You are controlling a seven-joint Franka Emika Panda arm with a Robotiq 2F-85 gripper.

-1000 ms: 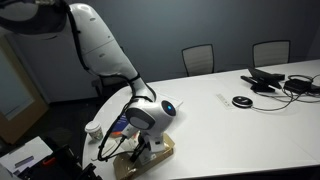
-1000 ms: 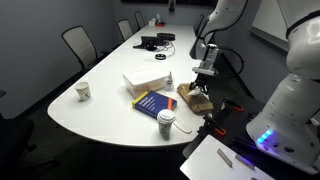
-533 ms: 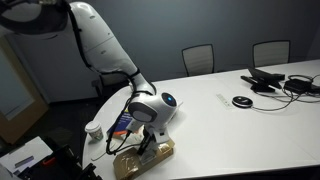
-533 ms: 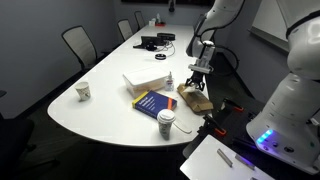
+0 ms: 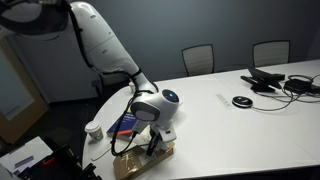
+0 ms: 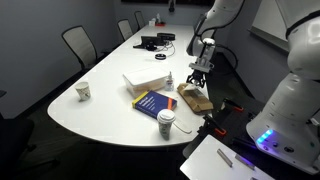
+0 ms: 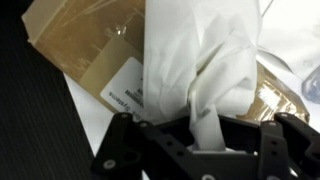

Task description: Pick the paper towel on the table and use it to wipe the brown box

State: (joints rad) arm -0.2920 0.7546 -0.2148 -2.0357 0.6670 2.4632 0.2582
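Observation:
My gripper has the paper towel at the brown box's end [image 5: 166, 148] away from the paper cups, so it should sweep the paper towel back across the box [image 5: 127, 163] toward the cups.
In the wrist view my gripper [image 7: 205, 132] is shut on the crumpled off-white paper towel [image 7: 195, 60], which hangs from the jaws and lies pressed on top of the tan-brown box [image 7: 85, 50]. A pale label patch shows on the box beside the towel. In both exterior views the gripper [image 5: 155, 142] [image 6: 199, 80] stands directly over the brown box [image 5: 140, 160] [image 6: 195, 98] at the edge of the white table [image 5: 240, 125] [image 6: 110, 100]. The towel is mostly hidden by the gripper in the exterior views.
A blue book with an orange band [image 6: 152, 103] lies next to the box, with a white tray-like container [image 6: 145, 81] behind it. Paper cups [image 6: 165, 123] [image 6: 83, 91] stand near the table edge. Cables and devices [image 5: 275, 82] lie farther along; chairs [image 5: 198, 58] surround the table.
The gripper has slid along the top of the brown box with the towel in it, toward the box's far end.

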